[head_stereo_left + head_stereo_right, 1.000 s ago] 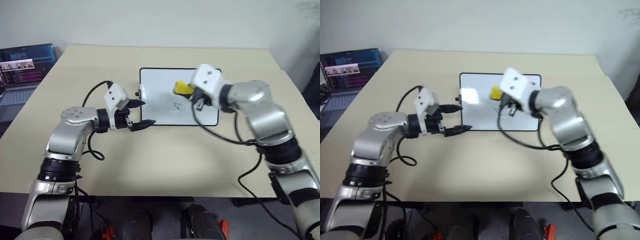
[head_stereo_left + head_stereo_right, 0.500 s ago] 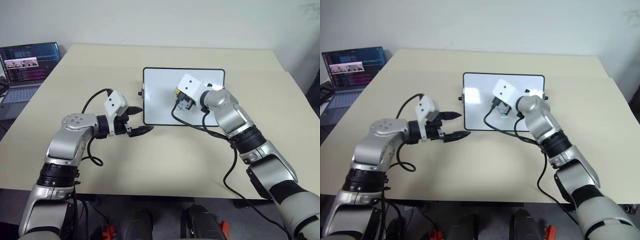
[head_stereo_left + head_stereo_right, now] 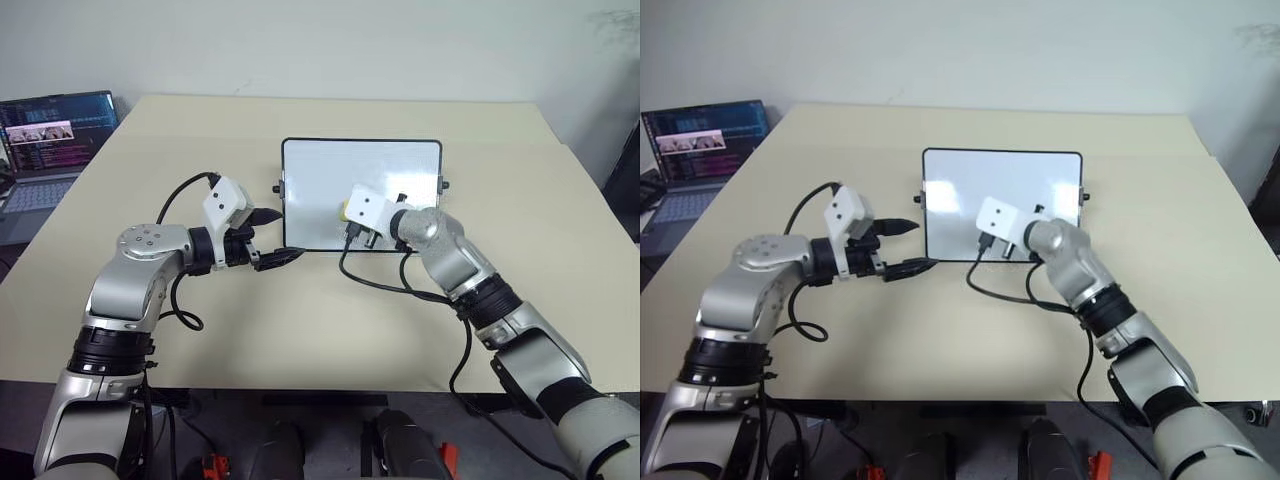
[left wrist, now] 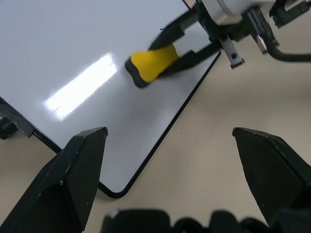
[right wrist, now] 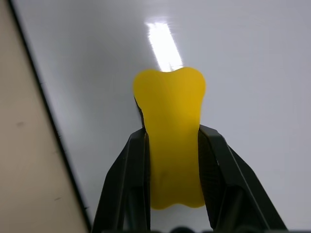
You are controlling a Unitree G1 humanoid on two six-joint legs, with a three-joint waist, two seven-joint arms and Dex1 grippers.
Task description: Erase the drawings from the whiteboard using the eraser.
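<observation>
The eraser is on a clean patch, and a blue mark (image 4: 162, 29) is behind my right gripper's fingers. I should lift away and wipe over that mark.
The whiteboard (image 3: 330, 165) lies flat in the middle of the beige table, its glossy surface catching a light streak. My right gripper (image 3: 344, 212) is shut on the yellow eraser (image 3: 342, 211), low over the board's near part by the front frame. From the right wrist, the eraser (image 5: 170, 141) sits pinched between both black fingers, its end against the white surface. The left wrist sees the same eraser (image 4: 150, 63) with its black underside on the board. My left gripper (image 3: 282, 236) stands open and empty just off the board's near left corner. The drawings are hidden.
An open laptop (image 3: 50, 130) stands at the table's far left edge. Black cables loop from both wrists over the table in front of the board (image 3: 385, 285). Small black knobs stick out at the board's short sides (image 3: 276, 187).
My right gripper has come down with the eraser from above the board's middle to its near part. The left gripper has stayed where it was. The view itself has shifted slightly.
</observation>
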